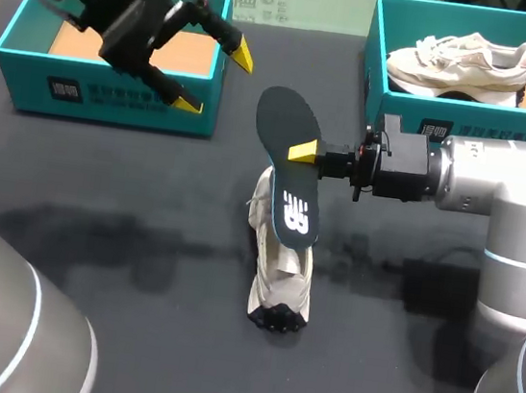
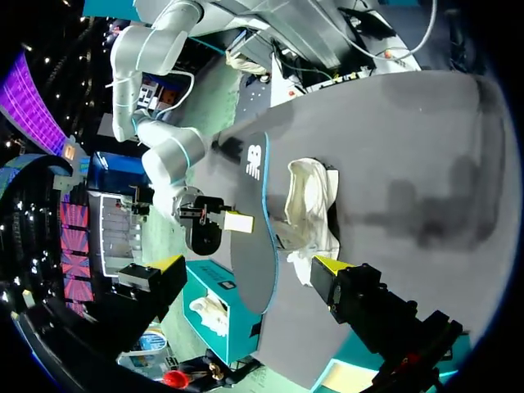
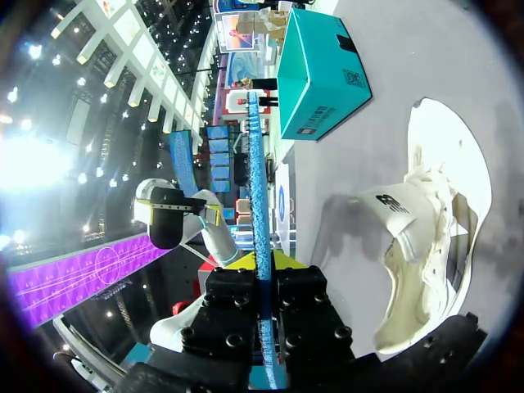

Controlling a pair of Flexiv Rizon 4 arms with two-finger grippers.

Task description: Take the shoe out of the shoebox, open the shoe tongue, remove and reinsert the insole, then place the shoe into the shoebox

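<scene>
The dark insole (image 1: 286,178) will stay straight when I carry it into the shoe, because both its ends reach out straight from one pinch (image 1: 304,152) near the middle.
My right gripper (image 1: 305,151) is shut on a dark insole (image 1: 288,156) with a white logo, holding it tilted above the cream shoe (image 1: 279,266). The shoe lies on the black table with its tongue pulled open. In the right wrist view the insole (image 3: 257,196) stands edge-on between the closed fingers of that gripper (image 3: 264,270), with the shoe (image 3: 426,246) beside and below. My left gripper (image 1: 216,80) hangs open and empty in front of the left teal box (image 1: 26,78). In the left wrist view its yellow tips (image 2: 332,266) straddle the insole (image 2: 254,237) and the shoe (image 2: 311,205) from a distance.
The left teal box shows a bare cardboard floor. A second teal shoebox (image 1: 380,47) at the back right holds another cream shoe (image 1: 460,63). My right arm (image 1: 508,180) lies across the table's right side.
</scene>
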